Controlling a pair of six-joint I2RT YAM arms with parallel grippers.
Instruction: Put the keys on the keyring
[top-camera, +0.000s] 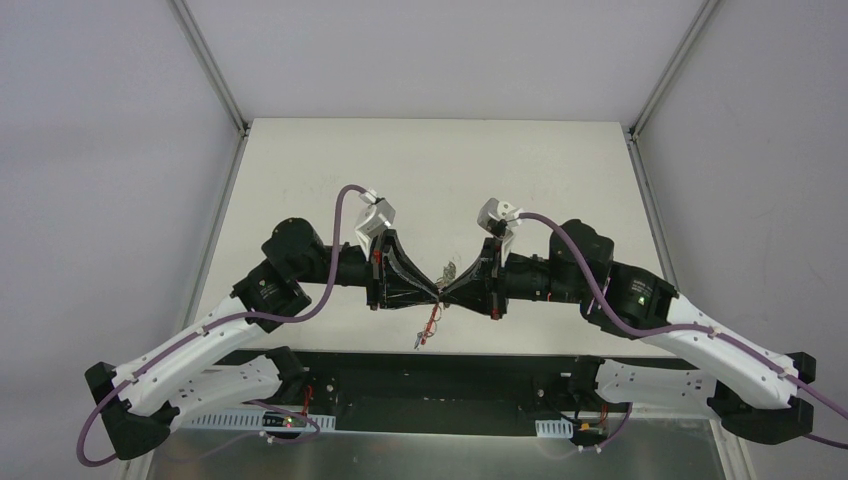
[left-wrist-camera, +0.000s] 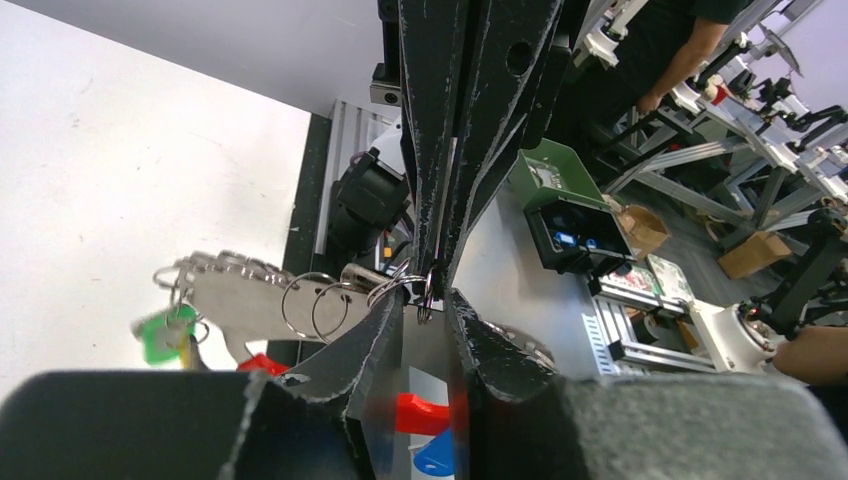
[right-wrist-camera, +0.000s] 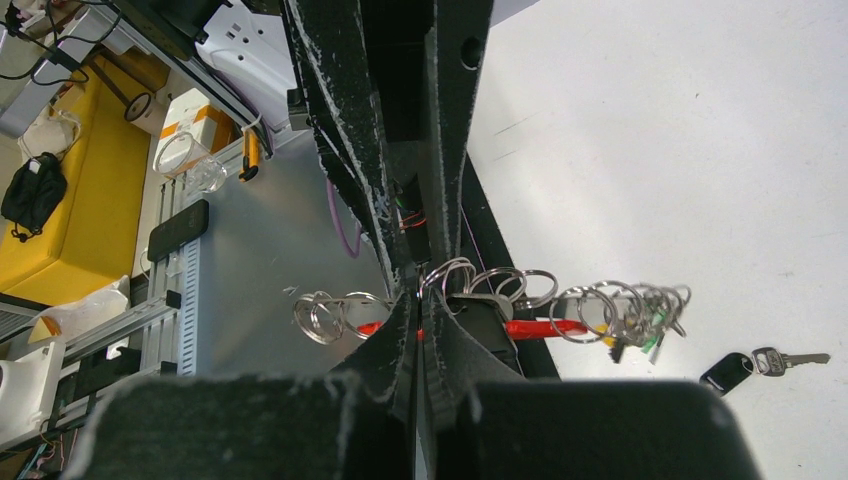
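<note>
Next, I take the keyring (left-wrist-camera: 404, 284) with my left gripper before my right gripper, which is shut on it now, fetches a key with a black fob (right-wrist-camera: 730, 372) lying loose.
Both grippers meet tip to tip above the table's near edge. The keyring (top-camera: 432, 318), with its red section (right-wrist-camera: 540, 327), hangs below them, strung with several silvery split rings. My right gripper (right-wrist-camera: 418, 300) is shut on one of those rings. My left gripper (left-wrist-camera: 425, 300) faces it, jaws a small way apart, with a small ring dangling in the gap. The red section (left-wrist-camera: 415, 412) and a blue key head (left-wrist-camera: 435, 455) show behind that gap. Green- and yellow-headed keys (right-wrist-camera: 650, 325) hang at the bundle's far end. A silver key (right-wrist-camera: 745, 370) with a black fob lies loose on the table.
The white table (top-camera: 440, 180) stretches away behind the grippers, with grey walls on both sides. A black strip and metal rails (top-camera: 430, 375) run along the near edge, under the hanging bundle. Benches, boxes and people show beyond the table in the left wrist view.
</note>
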